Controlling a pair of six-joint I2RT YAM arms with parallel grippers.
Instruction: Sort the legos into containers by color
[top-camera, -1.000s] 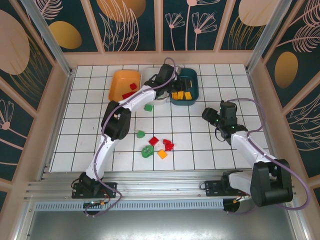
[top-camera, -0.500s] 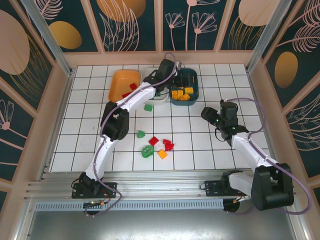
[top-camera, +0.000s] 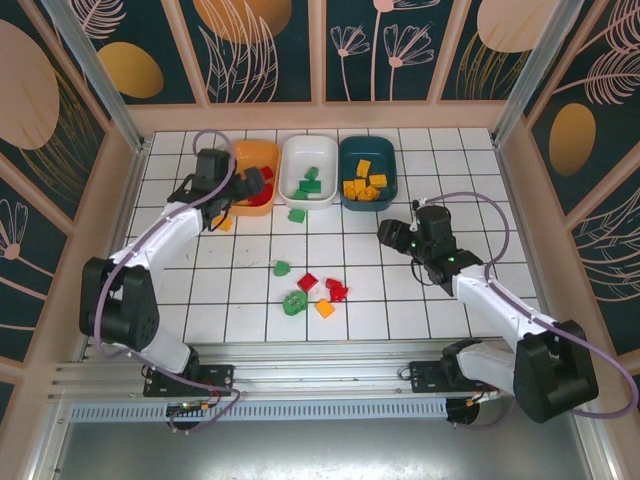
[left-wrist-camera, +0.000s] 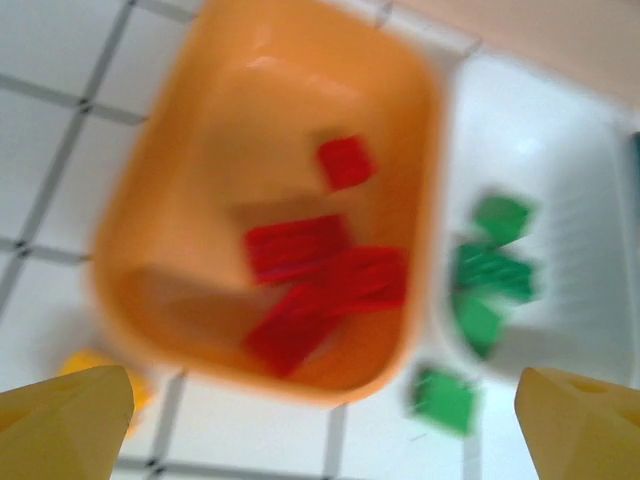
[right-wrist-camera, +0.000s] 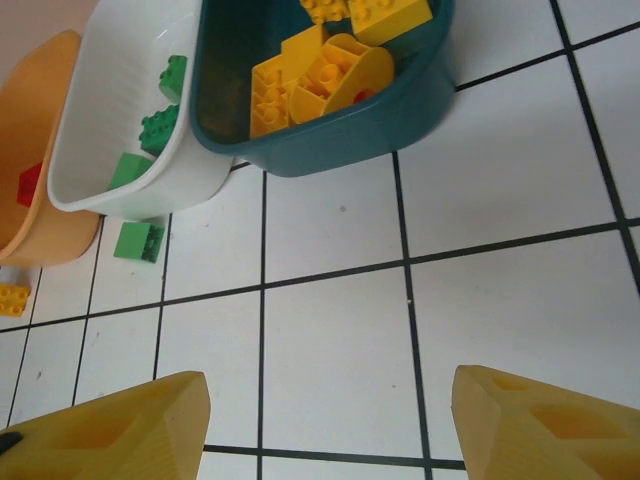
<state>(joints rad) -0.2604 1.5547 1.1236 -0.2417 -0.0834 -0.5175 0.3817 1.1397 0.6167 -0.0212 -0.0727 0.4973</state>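
Observation:
The yellow brick is outside the orange bin's near rim (top-camera: 253, 212). My left gripper should continue going down toward that brick (top-camera: 223, 223) with its fingers open until they are on both sides of it.
Three containers stand in a row at the back: an orange bin (top-camera: 240, 152) with red legos (left-wrist-camera: 300, 250), a white bin (top-camera: 309, 139) with green ones (right-wrist-camera: 158, 125), and a dark teal bin (top-camera: 392, 176) with yellow ones (right-wrist-camera: 320, 70). My left gripper (top-camera: 250, 186) hovers open over the orange bin's near rim (left-wrist-camera: 130, 200), with nothing between its fingers (left-wrist-camera: 60, 425). My right gripper (top-camera: 393, 235) stands open and empty above bare tiles in front of the teal bin (right-wrist-camera: 330, 130). Loose legos lie mid-table: a red one (top-camera: 308, 282), a green one (top-camera: 293, 303), an orange one (top-camera: 324, 308).
A green brick (top-camera: 296, 214) lies on the tiles just in front of the white bin, and a yellow brick (top-camera: 225, 222) in front of the orange bin. Another green brick (top-camera: 282, 267) and a red one (top-camera: 337, 290) lie mid-table. Wooden walls ring the tiled floor.
My left arm has swung left from above the white and teal bins to the orange bin, and its gripper has opened wide. My right gripper has drifted a little left.

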